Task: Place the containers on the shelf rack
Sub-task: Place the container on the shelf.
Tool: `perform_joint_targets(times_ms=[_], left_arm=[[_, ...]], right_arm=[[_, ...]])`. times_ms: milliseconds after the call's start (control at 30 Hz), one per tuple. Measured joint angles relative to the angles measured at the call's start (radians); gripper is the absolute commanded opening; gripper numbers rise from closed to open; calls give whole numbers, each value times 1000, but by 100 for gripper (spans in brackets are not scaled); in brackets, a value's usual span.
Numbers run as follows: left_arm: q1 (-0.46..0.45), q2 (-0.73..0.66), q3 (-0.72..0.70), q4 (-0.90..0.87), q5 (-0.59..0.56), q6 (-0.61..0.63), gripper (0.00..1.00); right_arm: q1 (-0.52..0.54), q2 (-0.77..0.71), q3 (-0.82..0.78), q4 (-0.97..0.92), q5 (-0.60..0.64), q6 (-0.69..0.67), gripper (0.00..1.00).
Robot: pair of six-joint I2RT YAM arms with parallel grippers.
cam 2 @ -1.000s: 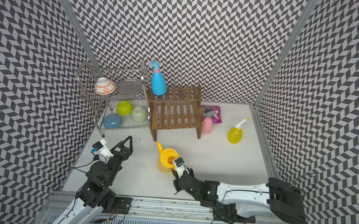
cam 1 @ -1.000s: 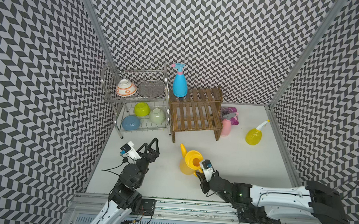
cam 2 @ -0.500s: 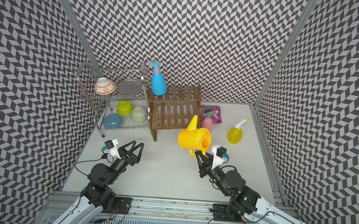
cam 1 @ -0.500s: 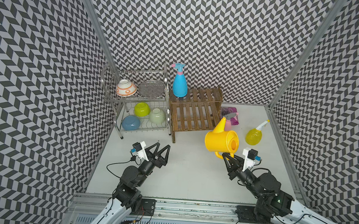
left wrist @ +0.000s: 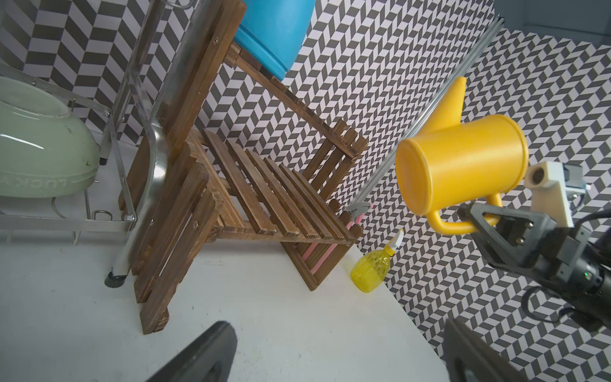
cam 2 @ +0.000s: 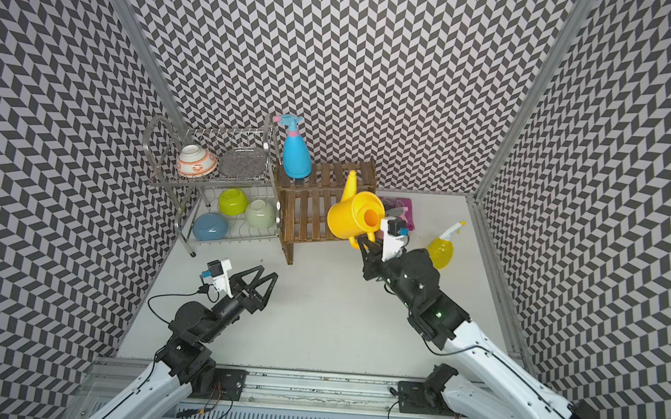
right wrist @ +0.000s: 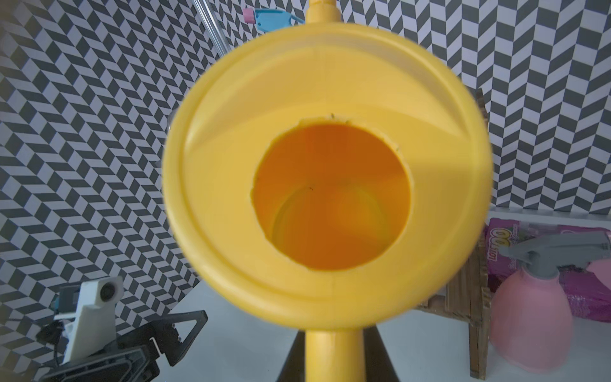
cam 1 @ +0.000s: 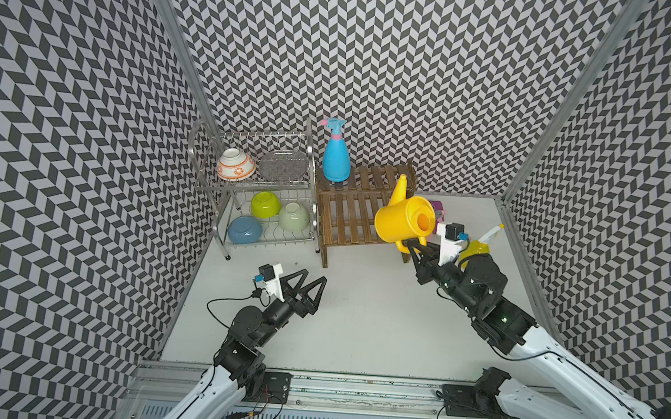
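I keep carrying the yellow watering can with my right gripper to the shelf rack's upper level (cam 1: 373,178), which is open beside the blue spray bottle, until its bottom rests flat there (cam 1: 379,181).
The opaque yellow watering can (cam 1: 402,219) (cam 2: 351,219) hangs tilted in the air over the right end of the brown shelf rack (cam 1: 349,215), spout up. My right gripper (cam 1: 414,248) (right wrist: 334,360) is shut on its handle. A blue spray bottle (cam 1: 335,160) stands on the rack's upper tier, at the left end. A pink spray bottle (right wrist: 529,324) stands on the table beside the rack's right leg. The translucent yellow bottle (cam 1: 474,248) (left wrist: 370,271) sits further right. My left gripper (cam 1: 315,276) (left wrist: 337,357) hovers open and empty over the table's front left.
A silver wire dish rack (cam 1: 271,184) with several bowls stands against the shelf rack's left side. A purple packet (cam 2: 400,207) lies behind the pink bottle. Patterned walls close in the table on three sides.
My right arm has lifted the watering can from the front middle of the table, up and back to the rack's right end. My left gripper has shifted right, further over the table.
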Motion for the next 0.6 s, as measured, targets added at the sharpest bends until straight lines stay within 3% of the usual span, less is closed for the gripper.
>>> perform_joint_targets(times_ms=[400, 600], left_arm=[[0, -73, 0, -17, -3, 0, 100], [0, -86, 0, -31, -7, 0, 100]], right_arm=[[-65, 435, 607, -216, 49, -157, 0], [-67, 587, 789, -330, 103, -222, 0]])
